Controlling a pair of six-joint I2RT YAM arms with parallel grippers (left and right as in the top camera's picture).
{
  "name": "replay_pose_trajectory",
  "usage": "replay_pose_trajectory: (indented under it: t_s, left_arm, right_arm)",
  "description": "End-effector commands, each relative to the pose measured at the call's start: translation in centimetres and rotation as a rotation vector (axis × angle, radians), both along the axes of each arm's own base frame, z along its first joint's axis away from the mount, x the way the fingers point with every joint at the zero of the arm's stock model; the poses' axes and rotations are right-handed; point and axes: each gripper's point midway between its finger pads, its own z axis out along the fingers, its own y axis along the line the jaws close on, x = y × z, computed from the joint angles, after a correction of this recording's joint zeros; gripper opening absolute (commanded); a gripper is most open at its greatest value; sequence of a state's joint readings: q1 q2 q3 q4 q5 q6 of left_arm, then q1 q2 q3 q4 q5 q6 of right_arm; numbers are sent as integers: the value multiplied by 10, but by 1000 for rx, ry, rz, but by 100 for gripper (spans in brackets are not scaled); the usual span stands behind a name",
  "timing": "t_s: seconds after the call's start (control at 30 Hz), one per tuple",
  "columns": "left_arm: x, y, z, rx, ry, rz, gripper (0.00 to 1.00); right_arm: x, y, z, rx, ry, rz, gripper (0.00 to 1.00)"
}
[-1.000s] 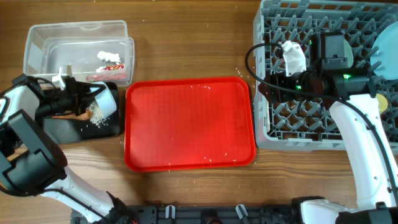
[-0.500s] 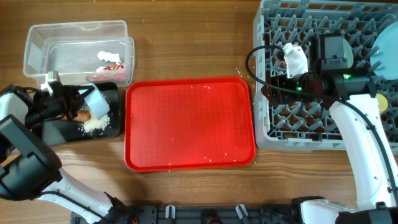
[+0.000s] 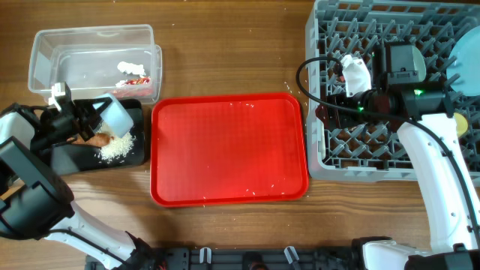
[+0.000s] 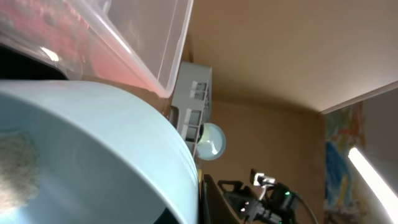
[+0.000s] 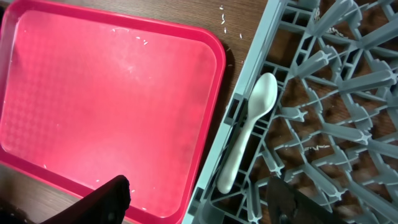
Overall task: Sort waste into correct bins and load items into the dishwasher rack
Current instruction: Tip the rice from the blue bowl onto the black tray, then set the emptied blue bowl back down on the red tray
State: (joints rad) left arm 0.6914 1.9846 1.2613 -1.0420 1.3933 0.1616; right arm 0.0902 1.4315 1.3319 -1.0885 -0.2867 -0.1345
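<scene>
The bowl is tipping over the black tray (image 3: pixel 118 148) and the red tray (image 3: pixel 245 129) is clear, so the left gripper keeps holding the bowl until it rests there, emptied.
My left gripper (image 3: pixel 99 121) is shut on the rim of a pale blue bowl (image 3: pixel 118 115), held tilted over the shallow black tray (image 3: pixel 71 159). A pile of white rice-like grains (image 3: pixel 116 148) and an orange carrot-like stick (image 3: pixel 98 139) lie in that tray. The bowl (image 4: pixel 93 155) fills the lower left of the left wrist view, with a few grains still inside. The clear tub (image 3: pixel 52 56) holds a white scrap (image 3: pixel 127 67) and a red wrapper (image 3: pixel 135 80). My right gripper (image 5: pixel 199 199) is open over the left edge of the grey rack (image 3: pixel 390 161), above a white spoon (image 5: pixel 249 140) lying in the rack.
A large flat red tray (image 3: pixel 229 148) with a few stray grains lies between the bins and the rack. A light blue plate (image 3: pixel 465 56) stands in the rack's far right. The right arm's cable loops over the rack's left side.
The bowl has tipped and its rice has dropped into the black tray. The left gripper has drawn back slightly to the left. The right gripper has shifted slightly and stays open.
</scene>
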Motion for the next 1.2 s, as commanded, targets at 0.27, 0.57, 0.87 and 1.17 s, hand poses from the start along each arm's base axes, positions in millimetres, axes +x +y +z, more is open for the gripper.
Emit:
replay_pose_trajectory:
  t_s: [0.27,0.57,0.87,1.17]
  left_arm:
    - [2,5,17,-189,11,53,4]
    - [1,6,13,-126,-34,46,4]
    - [-15,-16,25,-100,-11,-5,4]
    - [-34,-127,38,186,-87,-407,4]
  right_arm:
    - [-2,-7,-2,-43,6,-20,72]
    - [-4,-9,-2,-51,12,-22,72]
    - [-4,-9,-3,-51,15,-23,72]
    - [-8,-9,-4,-52,32,-23,72]
